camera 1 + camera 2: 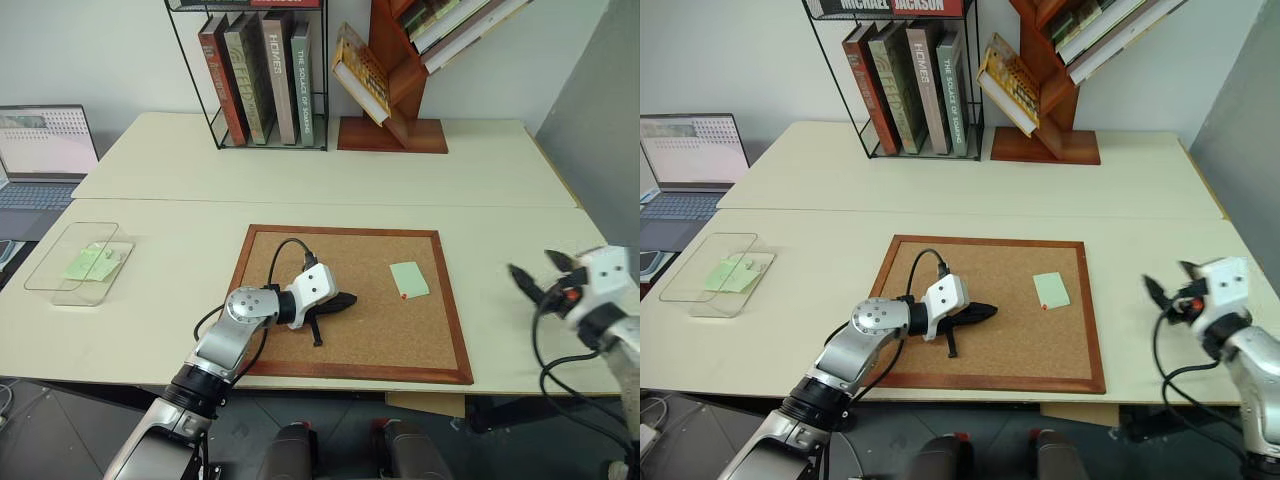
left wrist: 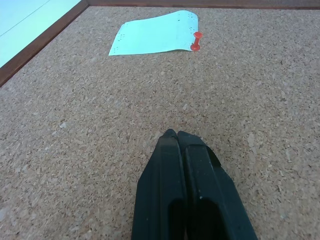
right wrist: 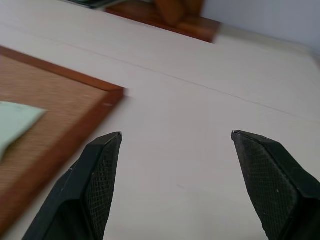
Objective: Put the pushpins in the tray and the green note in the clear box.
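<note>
The red pushpin's head stands clear above the green note's corner (image 1: 405,295), so my open right gripper should keep moving toward it and close around the head.
The green note (image 1: 409,279) lies flat on the right part of the corkboard (image 1: 300,250), and it is seen closer as the green note (image 2: 155,34). A red pushpin (image 2: 196,41) stands at the note's corner. My left gripper (image 1: 345,300) rests shut and empty on the cork, a short way left of the note. My right gripper (image 1: 537,270) hovers open over the table, right of the board, with its fingertips (image 3: 107,150) spread wide and nothing between them. The clear box (image 1: 45,270) sits at the table's far left with pale green paper inside. No tray is in view.
A wire rack of books (image 1: 262,75) and a wooden book stand (image 1: 392,110) stand at the back of the table. A laptop (image 1: 45,150) is at the far left. The board's wooden frame (image 3: 95,107) lies close to my right gripper.
</note>
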You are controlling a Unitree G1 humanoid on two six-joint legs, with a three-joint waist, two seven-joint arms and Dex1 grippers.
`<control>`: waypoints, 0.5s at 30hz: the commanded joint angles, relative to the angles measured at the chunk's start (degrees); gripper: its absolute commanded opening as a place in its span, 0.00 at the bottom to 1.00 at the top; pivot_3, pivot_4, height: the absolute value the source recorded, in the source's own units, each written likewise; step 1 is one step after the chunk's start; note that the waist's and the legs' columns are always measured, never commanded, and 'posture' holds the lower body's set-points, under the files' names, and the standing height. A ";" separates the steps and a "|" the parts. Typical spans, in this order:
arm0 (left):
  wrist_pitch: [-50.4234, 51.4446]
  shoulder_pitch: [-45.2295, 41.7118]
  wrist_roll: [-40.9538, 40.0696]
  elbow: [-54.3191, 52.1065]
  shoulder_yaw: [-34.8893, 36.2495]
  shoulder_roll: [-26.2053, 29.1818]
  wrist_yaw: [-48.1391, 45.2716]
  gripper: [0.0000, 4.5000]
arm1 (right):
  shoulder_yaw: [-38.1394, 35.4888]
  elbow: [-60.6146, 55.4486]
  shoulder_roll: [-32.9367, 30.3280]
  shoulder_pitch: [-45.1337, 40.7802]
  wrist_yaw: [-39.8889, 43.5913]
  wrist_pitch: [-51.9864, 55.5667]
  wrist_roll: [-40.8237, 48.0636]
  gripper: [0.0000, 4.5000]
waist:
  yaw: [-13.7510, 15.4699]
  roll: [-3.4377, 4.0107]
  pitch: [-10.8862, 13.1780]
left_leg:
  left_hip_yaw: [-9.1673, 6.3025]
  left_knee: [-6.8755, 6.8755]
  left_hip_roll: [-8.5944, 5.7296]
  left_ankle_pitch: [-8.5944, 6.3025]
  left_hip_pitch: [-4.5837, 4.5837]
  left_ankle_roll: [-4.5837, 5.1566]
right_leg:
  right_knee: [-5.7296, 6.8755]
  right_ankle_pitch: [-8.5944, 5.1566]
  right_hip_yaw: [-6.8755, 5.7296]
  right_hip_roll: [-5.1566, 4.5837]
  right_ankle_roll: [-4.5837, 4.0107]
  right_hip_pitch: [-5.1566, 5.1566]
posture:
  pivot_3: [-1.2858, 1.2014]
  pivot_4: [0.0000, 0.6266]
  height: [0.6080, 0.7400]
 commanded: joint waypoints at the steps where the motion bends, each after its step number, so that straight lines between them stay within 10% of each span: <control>1: 1.67 0.92 1.86 2.01 -1.20 0.66 -0.25 0.00 | 7.79 -7.12 2.62 -2.30 0.75 1.73 0.86 0.83 | 0.00 -0.01 0.00 | 0.00 0.00 0.00 0.00 -0.01 0.00 | -0.01 0.00 0.00 0.00 0.00 0.00 | 0.52 0.24 1.00; 15: 1.95 1.00 2.18 1.45 -1.37 0.72 -0.17 0.00 | 21.41 -0.40 7.72 -4.24 1.86 -0.50 -4.63 0.83 | 0.00 -0.10 0.03 | -0.04 -0.02 -0.02 0.00 -0.04 0.00 | -0.03 0.00 -0.06 -0.08 0.00 -0.03 | 0.52 0.24 1.00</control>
